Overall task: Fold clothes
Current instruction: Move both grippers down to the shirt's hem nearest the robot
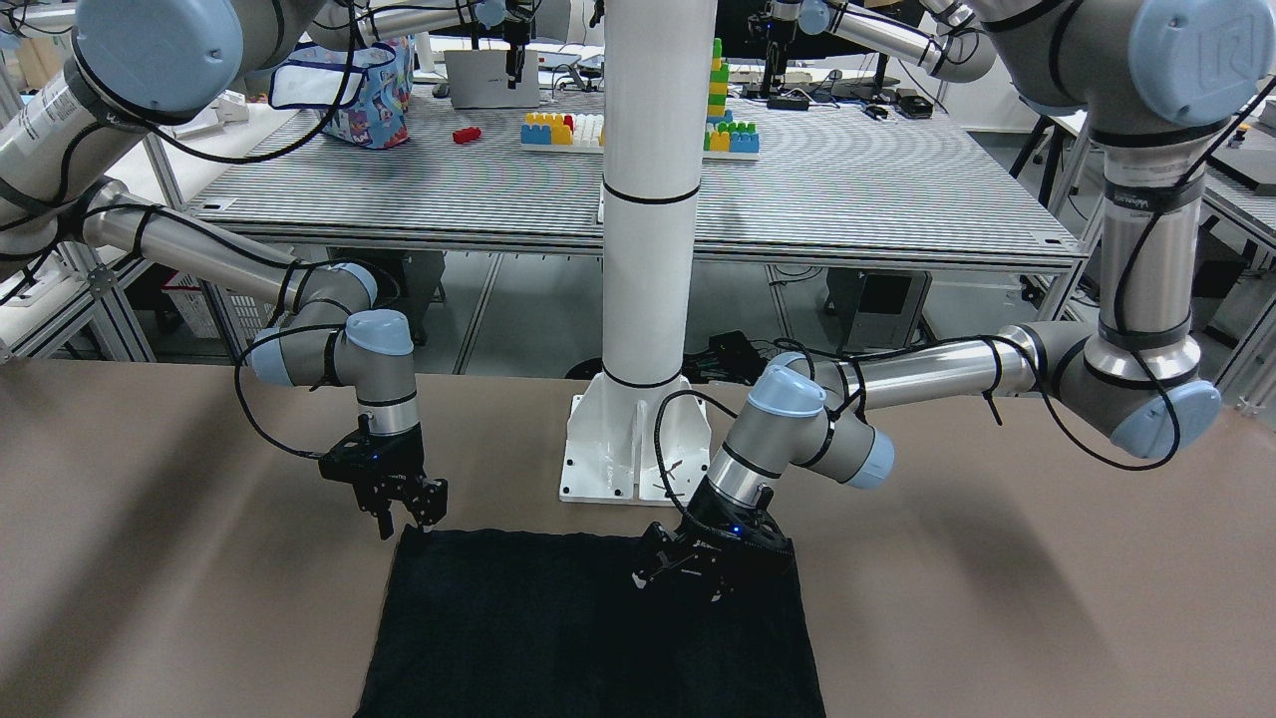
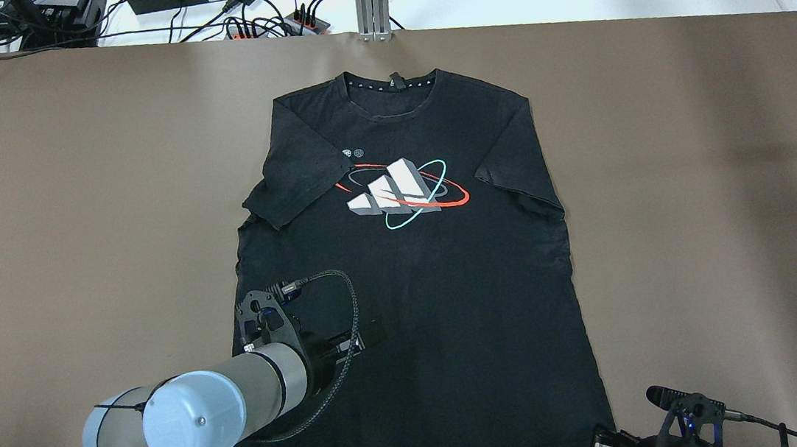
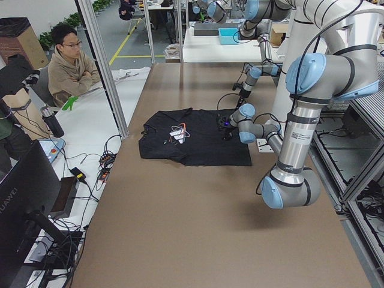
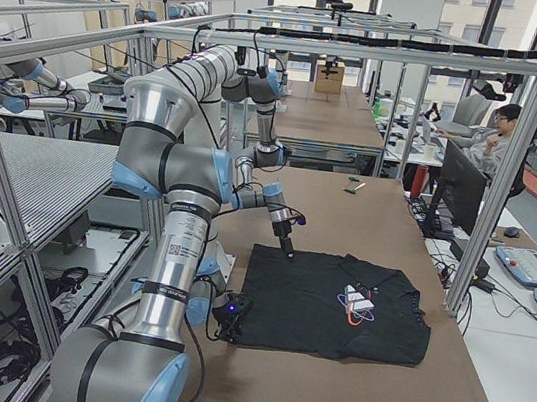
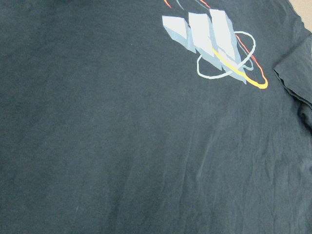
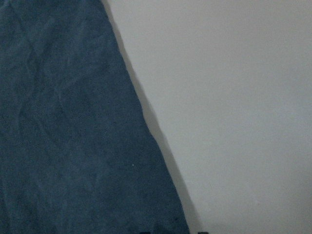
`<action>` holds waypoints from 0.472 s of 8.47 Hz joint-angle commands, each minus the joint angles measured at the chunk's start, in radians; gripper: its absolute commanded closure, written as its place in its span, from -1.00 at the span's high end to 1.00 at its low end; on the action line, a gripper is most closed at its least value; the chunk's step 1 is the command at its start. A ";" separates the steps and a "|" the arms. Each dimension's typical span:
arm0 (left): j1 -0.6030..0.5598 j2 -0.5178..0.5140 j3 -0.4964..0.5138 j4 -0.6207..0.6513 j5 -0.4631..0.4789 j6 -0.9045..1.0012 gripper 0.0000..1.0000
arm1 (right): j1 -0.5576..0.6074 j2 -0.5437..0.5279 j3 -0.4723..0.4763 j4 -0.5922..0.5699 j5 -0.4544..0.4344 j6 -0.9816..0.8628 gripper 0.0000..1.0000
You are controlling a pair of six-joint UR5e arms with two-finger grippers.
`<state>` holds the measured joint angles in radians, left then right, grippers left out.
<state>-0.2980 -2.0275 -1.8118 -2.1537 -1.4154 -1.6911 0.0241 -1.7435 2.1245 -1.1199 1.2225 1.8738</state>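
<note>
The black t-shirt's hem (image 1: 526,535) will droop between my grippers when I lift its corners, because soft creases (image 6: 36,90) run through the thin cloth.
A black t-shirt (image 2: 435,286) with a white, teal and red logo (image 2: 406,193) lies flat on the brown table (image 2: 724,219), collar at the far side. Its sleeve on the overhead view's left is folded in over the chest. My left gripper (image 1: 666,578) hovers low over the shirt's near left part, also seen from overhead (image 2: 372,334); dark against the cloth, its jaws are unclear. Its wrist view shows only shirt (image 5: 122,146) and logo (image 5: 209,44). My right gripper (image 1: 409,521) is open and empty just above the shirt's near right hem corner (image 1: 411,538). Its wrist view shows the shirt's edge (image 6: 63,146).
The white robot post and base plate (image 1: 618,449) stand at the table's edge beyond the shirt's hem. Cables and power strips (image 2: 236,18) lie past the far edge. A seated person (image 3: 69,69) is beyond the table's far side. Bare table lies on both sides of the shirt.
</note>
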 commanded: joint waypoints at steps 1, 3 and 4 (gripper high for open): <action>0.002 0.000 0.000 0.000 0.000 -0.001 0.98 | -0.010 0.002 0.000 -0.018 0.000 0.001 -0.34; 0.014 0.023 -0.011 -0.002 0.003 -0.022 0.98 | -0.027 0.001 0.002 -0.023 0.000 0.001 -0.80; 0.023 0.045 -0.014 -0.002 0.006 -0.047 0.97 | -0.029 0.002 0.003 -0.023 0.002 0.001 -1.00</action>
<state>-0.2907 -2.0123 -1.8193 -2.1549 -1.4144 -1.7035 0.0063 -1.7416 2.1255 -1.1396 1.2227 1.8745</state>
